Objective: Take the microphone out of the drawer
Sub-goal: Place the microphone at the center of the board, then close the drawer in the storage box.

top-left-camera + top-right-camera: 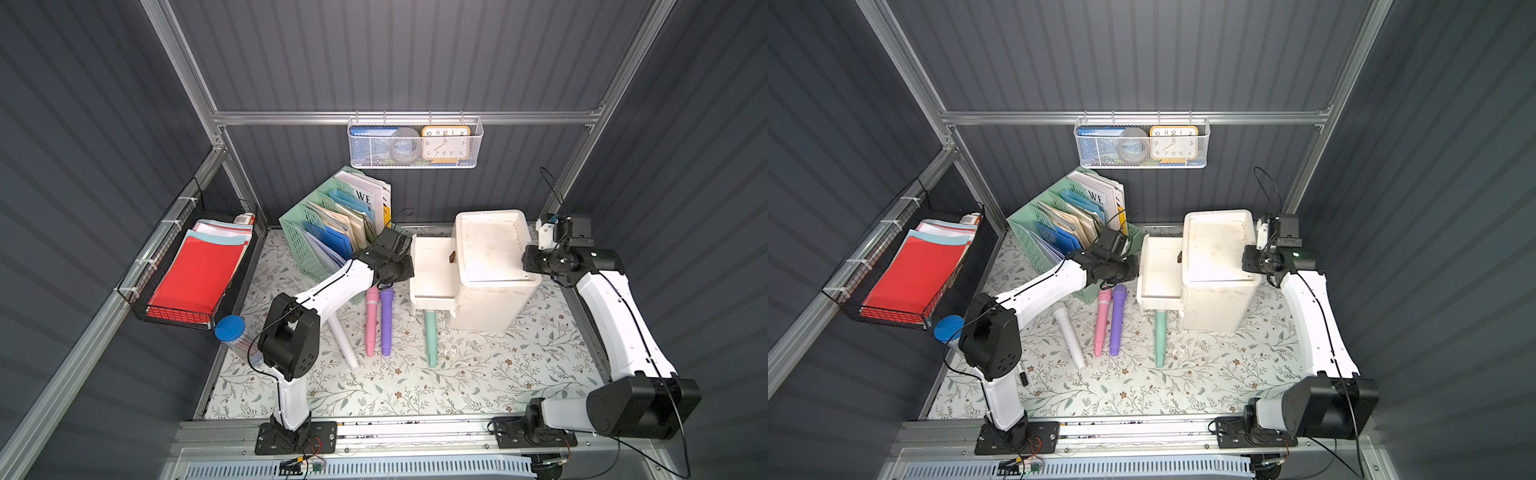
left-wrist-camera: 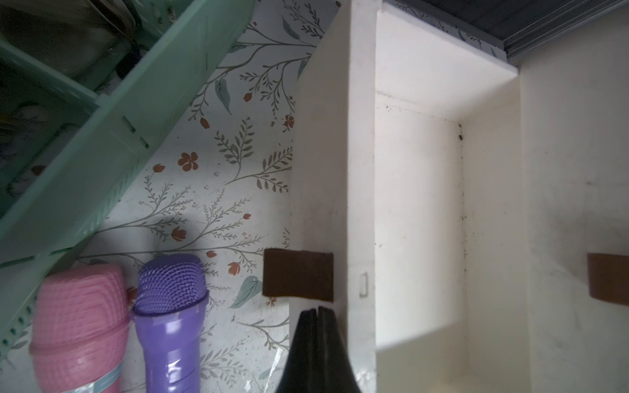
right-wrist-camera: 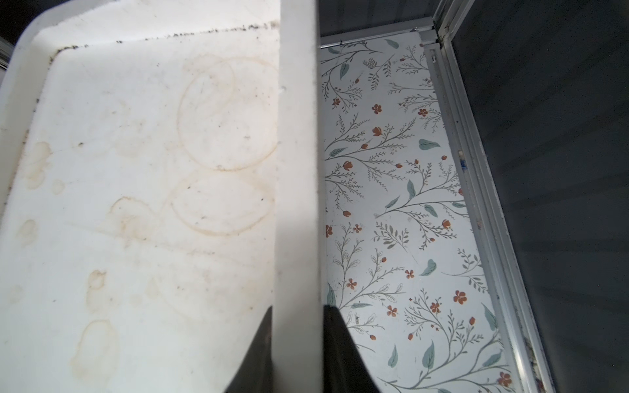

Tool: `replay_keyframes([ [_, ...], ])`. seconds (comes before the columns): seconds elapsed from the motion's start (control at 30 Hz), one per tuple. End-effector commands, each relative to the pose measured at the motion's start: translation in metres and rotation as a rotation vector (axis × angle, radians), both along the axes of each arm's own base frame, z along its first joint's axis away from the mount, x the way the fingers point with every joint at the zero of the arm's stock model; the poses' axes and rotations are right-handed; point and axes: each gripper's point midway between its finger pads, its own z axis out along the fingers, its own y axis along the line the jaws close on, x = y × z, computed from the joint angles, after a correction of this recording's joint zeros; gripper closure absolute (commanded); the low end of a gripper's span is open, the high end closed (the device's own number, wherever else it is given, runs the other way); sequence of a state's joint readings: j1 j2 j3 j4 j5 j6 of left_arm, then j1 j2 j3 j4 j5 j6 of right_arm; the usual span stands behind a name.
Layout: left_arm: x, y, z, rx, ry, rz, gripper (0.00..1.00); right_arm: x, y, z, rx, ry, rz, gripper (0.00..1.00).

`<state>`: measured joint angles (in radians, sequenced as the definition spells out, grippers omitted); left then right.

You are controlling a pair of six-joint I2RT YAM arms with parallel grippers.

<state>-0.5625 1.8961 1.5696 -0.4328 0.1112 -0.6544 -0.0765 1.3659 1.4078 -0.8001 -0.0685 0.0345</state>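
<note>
The white drawer (image 1: 434,268) is empty and the robot's right gripper is holding the cabinet's rim, so the left gripper should keep pushing the drawer's front (image 2: 321,203) until the drawer shuts.
The white drawer (image 1: 430,266) (image 1: 1160,266) stands pulled out to the left of the white cabinet (image 1: 490,249). In the left wrist view the drawer (image 2: 418,204) holds nothing that I can see. Several microphones lie on the table: white (image 1: 345,340), pink (image 1: 371,320) (image 2: 78,323), purple (image 1: 387,320) (image 2: 172,306) and green (image 1: 431,336), the green one's head under the drawer. My left gripper (image 2: 318,309) (image 1: 405,266) is shut and empty, just short of the drawer's brown handle tab (image 2: 297,274). My right gripper (image 3: 297,308) (image 1: 527,259) is shut on the cabinet's raised rim (image 3: 297,170).
A mint file organizer (image 1: 316,245) stands close behind my left arm. A black wire basket with red paper (image 1: 195,270) hangs on the left wall, with a blue-lidded jar (image 1: 230,328) below it. A white mesh basket with a clock (image 1: 415,143) hangs at the back.
</note>
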Motion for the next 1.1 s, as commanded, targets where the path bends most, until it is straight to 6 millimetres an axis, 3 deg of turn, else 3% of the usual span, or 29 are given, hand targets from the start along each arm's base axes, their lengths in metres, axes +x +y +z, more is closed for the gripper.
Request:
replay_keyframes([
  [0.0, -0.003, -0.023, 0.000, -0.084, 0.011, -0.094, 1.00, -0.032, 0.022, -0.051, 0.156, 0.221, 0.000, 0.98],
  [0.5, -0.014, -0.070, 0.008, -0.304, 0.060, -0.256, 1.00, -0.031, 0.023, -0.052, 0.158, 0.225, 0.001, 0.98],
  [0.73, -0.016, -0.097, 0.009, -0.335, 0.083, -0.347, 1.00, -0.031, 0.022, -0.052, 0.154, 0.227, 0.001, 0.98],
  [1.07, -0.019, -0.116, 0.006, -0.361, 0.108, -0.399, 1.00, -0.031, 0.023, -0.053, 0.158, 0.231, 0.001, 0.98],
])
